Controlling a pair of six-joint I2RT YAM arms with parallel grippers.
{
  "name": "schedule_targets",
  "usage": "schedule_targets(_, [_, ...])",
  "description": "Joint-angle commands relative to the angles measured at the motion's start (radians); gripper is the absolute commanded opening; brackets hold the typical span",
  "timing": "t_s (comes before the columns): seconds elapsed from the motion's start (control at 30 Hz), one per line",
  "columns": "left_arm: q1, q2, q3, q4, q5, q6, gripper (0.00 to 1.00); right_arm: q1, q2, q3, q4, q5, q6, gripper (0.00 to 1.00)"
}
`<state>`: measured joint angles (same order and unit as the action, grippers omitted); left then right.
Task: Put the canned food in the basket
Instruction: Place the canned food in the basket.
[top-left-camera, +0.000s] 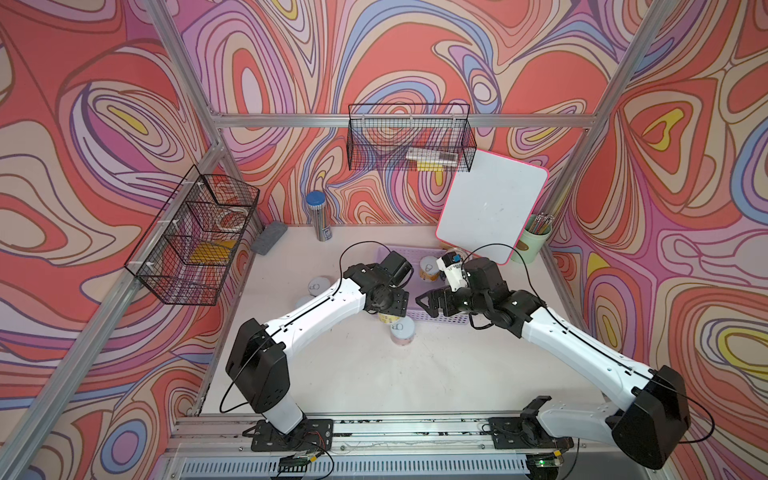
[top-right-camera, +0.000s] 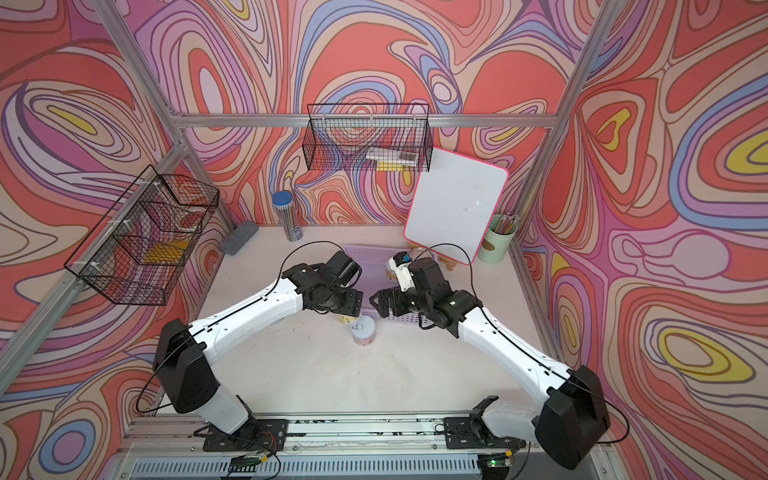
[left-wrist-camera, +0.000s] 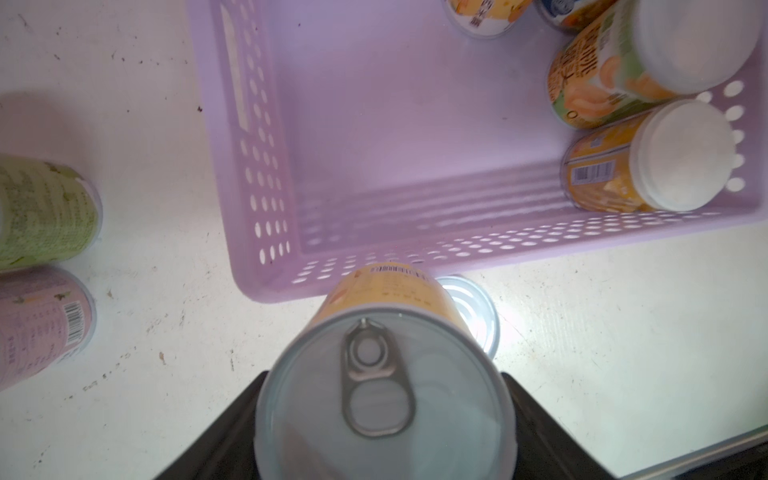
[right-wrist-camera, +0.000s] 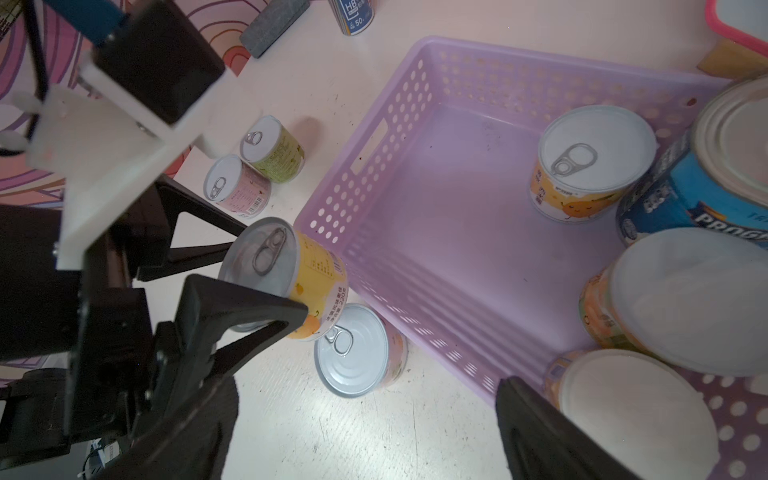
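Note:
The basket's bottom (right-wrist-camera: 480, 248) is open next to the white-capped cans, so my left gripper should keep carrying the yellow-labelled can, lid up, until it stands there.
My left gripper (left-wrist-camera: 384, 415) is shut on a yellow-labelled can (right-wrist-camera: 320, 270) with a pull-tab lid, held tilted just outside the near left corner of the lavender basket (right-wrist-camera: 374, 166). A silvery-lidded can (right-wrist-camera: 353, 353) stands on the table right beside it, against the basket's front wall. A pink can (right-wrist-camera: 237, 187) and a green can (right-wrist-camera: 272, 149) stand left of the basket. Inside it are a yellow can (right-wrist-camera: 590, 162), a blue can (right-wrist-camera: 706, 183) and two white-capped ones (left-wrist-camera: 656, 162). My right gripper (right-wrist-camera: 365, 436) is open and holds nothing, over the basket's front edge.
A pink-rimmed whiteboard (top-left-camera: 492, 208) leans at the back right beside a pale green pencil cup (top-left-camera: 532, 245). A blue-capped pencil tube (top-left-camera: 320, 216) and a grey eraser (top-left-camera: 270, 243) sit at the back left. Black wire baskets (top-left-camera: 195, 237) hang on the walls.

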<state>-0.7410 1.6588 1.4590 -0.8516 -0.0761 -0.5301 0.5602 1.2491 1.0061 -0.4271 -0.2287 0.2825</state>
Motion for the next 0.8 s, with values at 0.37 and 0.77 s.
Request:
schedule_targets(0.37, [-0.004,0.190,0.259,0.065,0.048,0.115,0.63,-0.124,-0.092,-0.082,0.011,0.013,0.060,0.98])
schedule_targets(0.77, [-0.004,0.339,0.330,0.222,0.040,0.156,0.62,-0.178,-0.151,-0.190,0.136,0.059,0.129,0.98])
